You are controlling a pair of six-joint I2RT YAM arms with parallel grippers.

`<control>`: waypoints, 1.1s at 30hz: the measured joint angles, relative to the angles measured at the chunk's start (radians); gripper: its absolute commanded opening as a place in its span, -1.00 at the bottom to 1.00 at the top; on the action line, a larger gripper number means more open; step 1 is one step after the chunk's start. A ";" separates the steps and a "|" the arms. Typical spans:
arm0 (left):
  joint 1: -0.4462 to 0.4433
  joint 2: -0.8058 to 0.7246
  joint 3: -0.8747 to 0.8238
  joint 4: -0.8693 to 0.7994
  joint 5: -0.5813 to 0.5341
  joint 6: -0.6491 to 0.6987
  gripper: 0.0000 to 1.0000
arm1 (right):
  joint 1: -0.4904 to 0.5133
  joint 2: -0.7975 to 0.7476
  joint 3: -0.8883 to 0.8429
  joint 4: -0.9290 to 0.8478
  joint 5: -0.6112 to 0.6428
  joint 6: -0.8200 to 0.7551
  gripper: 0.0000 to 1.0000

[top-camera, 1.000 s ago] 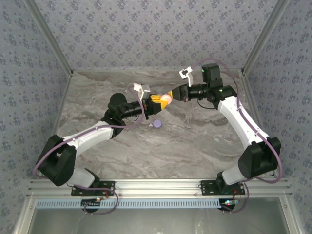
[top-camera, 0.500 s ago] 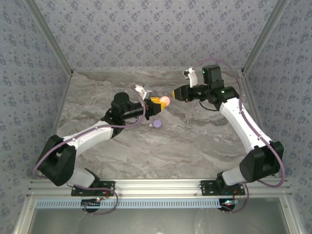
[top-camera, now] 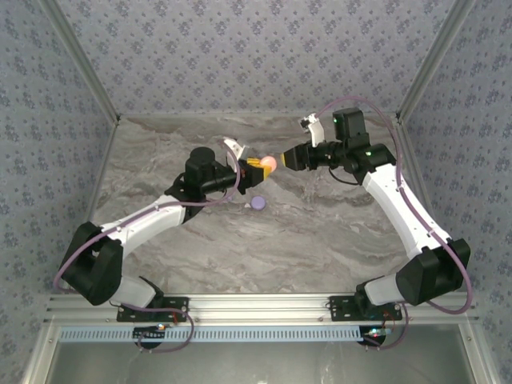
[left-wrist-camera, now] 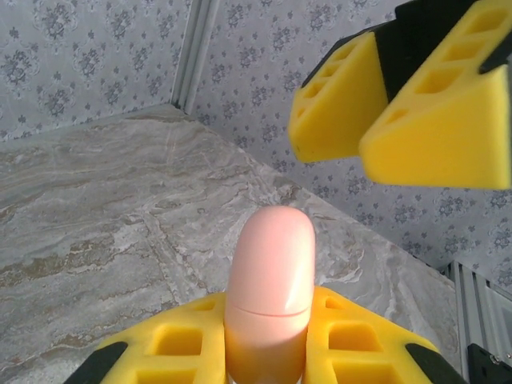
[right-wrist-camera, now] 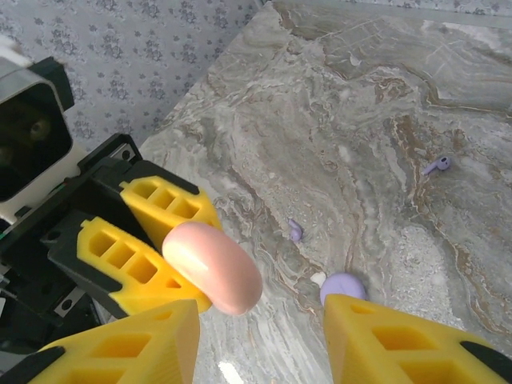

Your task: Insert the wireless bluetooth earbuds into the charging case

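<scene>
The lilac earbuds are the same colour as the lilac disc [top-camera: 258, 203], so the left gripper should keep carrying the salmon-pink case away until it rests on open marble [right-wrist-camera: 410, 132].
My left gripper [top-camera: 258, 166] is shut on a salmon-pink charging case [top-camera: 270, 165], a closed pill shape with a thin seam [left-wrist-camera: 272, 256], held up above the table. My right gripper [top-camera: 286, 158] faces it from the right, open, its yellow fingers [left-wrist-camera: 400, 96] just short of the case's tip. In the right wrist view the case [right-wrist-camera: 212, 266] juts from the left gripper's fingers [right-wrist-camera: 144, 240], ahead of my open right gripper [right-wrist-camera: 260, 328]. Two tiny lilac earbuds [right-wrist-camera: 295, 230] [right-wrist-camera: 438, 166] and a pale bit [right-wrist-camera: 318, 278] lie on the marble below.
A lilac disc [top-camera: 258, 203] lies on the marble table [top-camera: 320, 232] just below the two grippers, also seen in the right wrist view [right-wrist-camera: 344, 286]. Patterned walls and metal frame posts [top-camera: 420, 76] close in the back and sides.
The right gripper has let go of the case tip, drawn back a little to the right, opened, and stayed a little way off. The left gripper has kept its hold and shifted slightly.
</scene>
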 measured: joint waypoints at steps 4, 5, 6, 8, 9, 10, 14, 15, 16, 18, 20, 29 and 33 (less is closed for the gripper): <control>0.023 0.000 0.035 -0.066 -0.030 -0.012 -0.89 | 0.002 0.000 0.000 -0.005 0.006 -0.006 -0.07; 0.031 0.001 0.044 -0.078 -0.039 -0.020 -0.89 | 0.002 0.000 0.000 -0.006 0.012 -0.007 -0.07; 0.040 0.006 0.055 -0.091 -0.046 -0.029 -0.89 | 0.002 0.000 0.000 -0.007 0.020 -0.008 -0.07; 0.053 0.023 0.083 -0.126 -0.070 -0.042 -0.88 | 0.002 0.000 0.000 -0.012 0.038 -0.008 -0.07; 0.059 0.036 0.102 -0.153 -0.083 -0.047 -0.88 | 0.002 0.000 0.000 -0.014 0.050 -0.008 -0.07; 0.065 0.054 0.126 -0.186 -0.097 -0.054 -0.88 | 0.002 0.000 0.000 -0.016 0.064 -0.008 -0.06; 0.082 0.127 0.211 -0.307 -0.134 -0.085 -0.89 | 0.002 0.000 -0.003 -0.020 0.124 -0.007 -0.06; 0.089 0.149 0.232 -0.336 -0.141 -0.097 -0.89 | 0.002 0.000 -0.007 -0.019 0.140 -0.006 -0.06; 0.097 0.171 0.252 -0.364 -0.148 -0.109 -0.89 | 0.002 0.000 -0.014 -0.019 0.156 -0.006 -0.06; 0.115 0.211 0.287 -0.415 -0.156 -0.130 -0.90 | 0.002 0.000 -0.030 -0.022 0.186 -0.002 -0.06; 0.135 0.251 0.319 -0.462 -0.163 -0.155 -0.90 | 0.002 0.000 -0.048 -0.031 0.213 0.005 -0.06; 0.223 0.440 0.412 -0.560 -0.158 -0.219 -0.90 | 0.001 0.000 -0.123 -0.059 0.319 0.059 -0.06; 0.251 0.508 0.457 -0.582 -0.146 -0.232 -0.90 | 0.001 0.000 -0.134 -0.066 0.338 0.076 -0.06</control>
